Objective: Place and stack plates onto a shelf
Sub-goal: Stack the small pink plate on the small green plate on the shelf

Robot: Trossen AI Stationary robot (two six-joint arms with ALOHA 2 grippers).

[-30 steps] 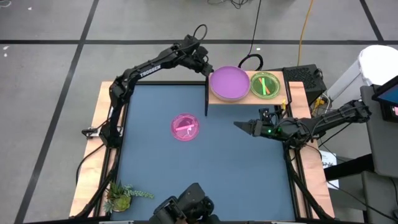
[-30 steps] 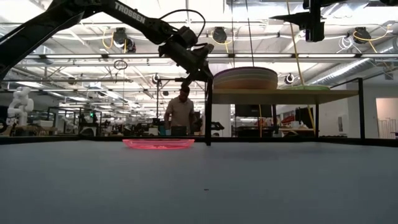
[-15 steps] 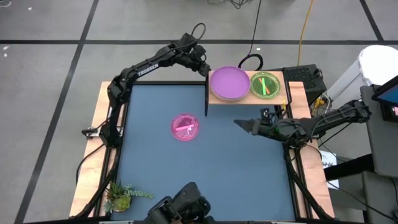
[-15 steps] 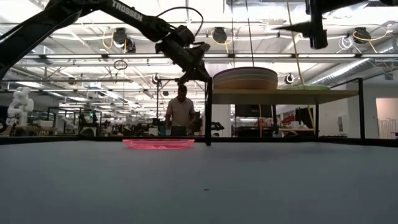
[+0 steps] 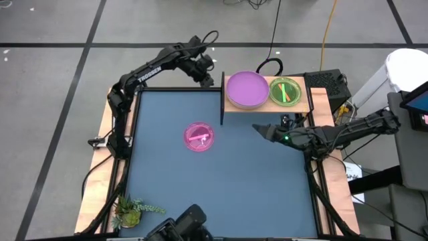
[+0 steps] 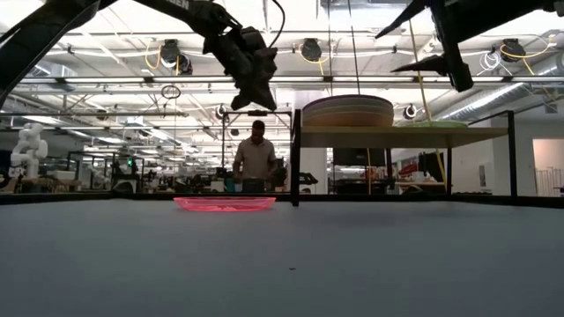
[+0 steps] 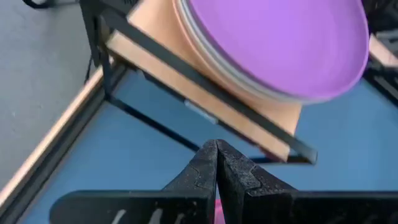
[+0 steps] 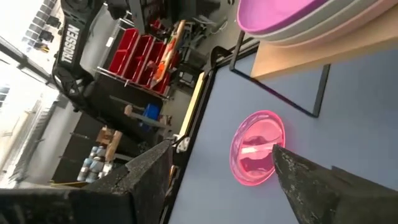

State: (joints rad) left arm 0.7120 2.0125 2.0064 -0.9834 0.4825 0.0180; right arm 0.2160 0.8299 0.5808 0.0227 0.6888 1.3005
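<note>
The pink plate sits past the shelf's end on the left gripper's side, so the robot's left gripper should swing down and grip the plate's rim from that side.
A stack of larger plates, purple on top, sits on the light-wood shelf at the table's far side, next to a green plate. A pink translucent plate lies flat on the blue table. My left gripper is shut and holds nothing; it hangs up high, left of the shelf's black upright. In its wrist view the shut tips point at the shelf's edge under the purple plate. My right gripper hangs open in front of the shelf, facing the pink plate.
A small potted plant stands at the near left corner. Wooden rails run along the table's sides. A black cable loop lies behind the shelf. A person stands in the room beyond the far edge.
My left gripper has drawn back from the purple plate's rim, going up and toward the table's far left, and its wrist has turned. It stays shut. My right gripper has tipped and rolled a little, staying near its place.
</note>
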